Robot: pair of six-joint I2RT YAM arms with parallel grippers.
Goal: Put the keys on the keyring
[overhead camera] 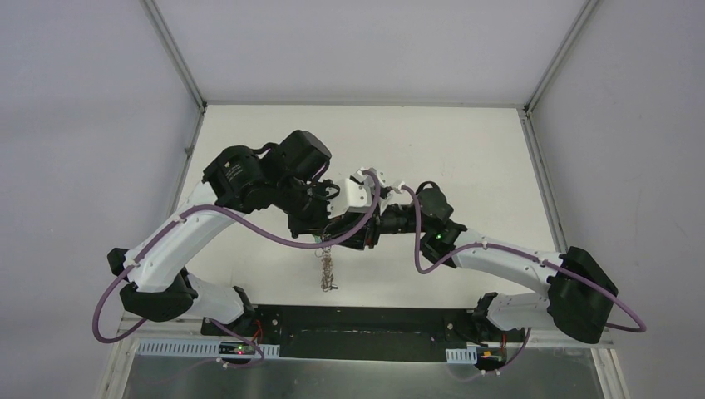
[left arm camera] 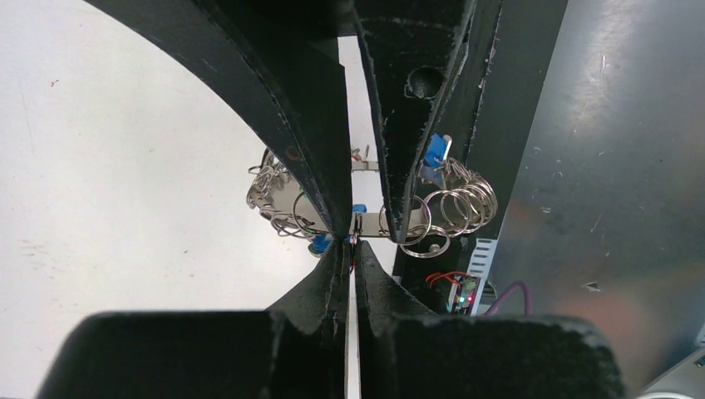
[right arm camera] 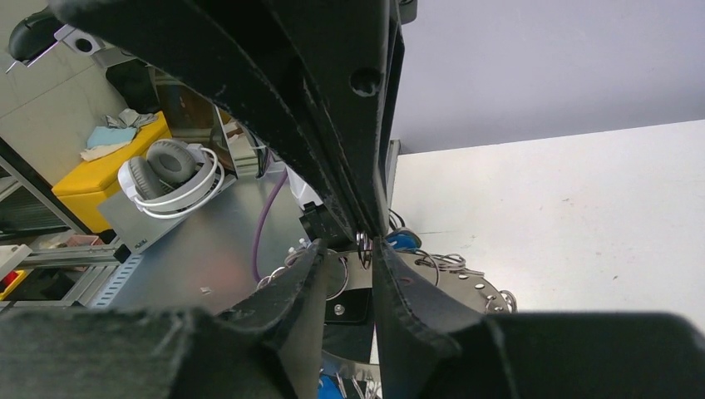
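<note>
The robot's left gripper has the wire loop pinched from steeply above, so the right gripper should take that loop first, and then the left gripper should open and come at it level.
The keyring hangs edge-on below the two grippers over the table's middle. In the left wrist view it is a flat grey plate rimmed with wire loops and blue tags. My left gripper is shut on one small wire loop at the rim. My right gripper grips the plate across its band, and its fingers come down either side of that loop. In the top view the left gripper and the right gripper meet tip to tip. No red-tagged key shows.
The white table has walls on three sides. A black base strip runs along the near edge. A metal panel and a lit circuit board lie beyond the ring. Headphones and a yellow box sit off the table.
</note>
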